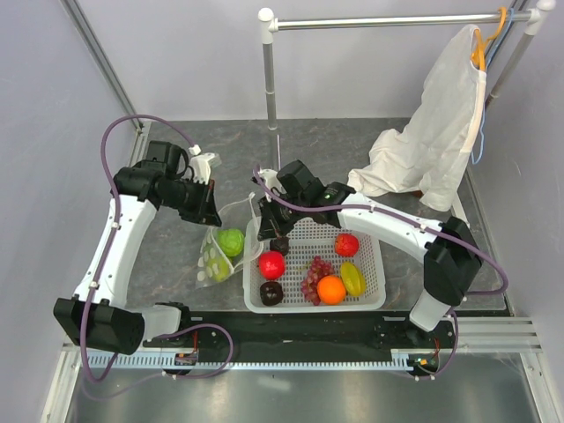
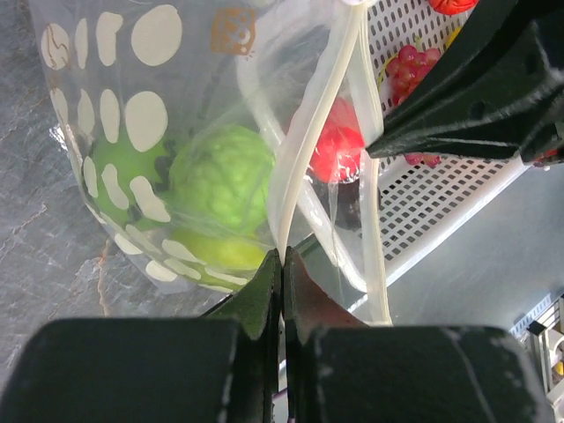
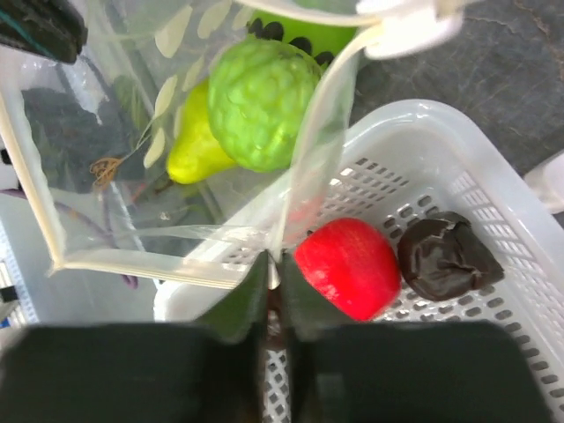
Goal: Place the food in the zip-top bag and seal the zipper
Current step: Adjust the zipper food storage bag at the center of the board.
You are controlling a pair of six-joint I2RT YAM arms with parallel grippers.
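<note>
My right gripper is holding the bag's rim over the basket's corner [image 1: 255,239]. Next, my left gripper pulls the bag clear while my right gripper lets go of the bag's rim and takes the red apple [image 1: 271,264].
The clear dotted zip-top bag [image 1: 216,257] hangs open just left of the white basket [image 1: 370,304]. Inside it lie a bumpy green fruit [image 3: 264,101] and a yellow-green pear [image 3: 196,145]. My left gripper [image 2: 282,256] is shut on the bag's whitish zipper [image 2: 304,150] strip at the far rim. My right gripper [image 3: 275,260] pinches the bag's near rim over the basket's corner, with the film between its jaws. A red apple [image 3: 345,267] and a dark brown piece [image 3: 448,256] lie in the basket right beside the right gripper. From above, the left gripper [image 1: 210,211] and right gripper [image 1: 269,231] stand on either side of the bag's mouth.
The basket also holds a second red fruit [image 1: 346,244], an orange [image 1: 331,289], grapes [image 1: 315,275], a yellow-green fruit [image 1: 352,278] and another dark brown piece [image 1: 271,293]. A white garment [image 1: 432,141] hangs from a rack at the back right, beside the rack's post [image 1: 269,70].
</note>
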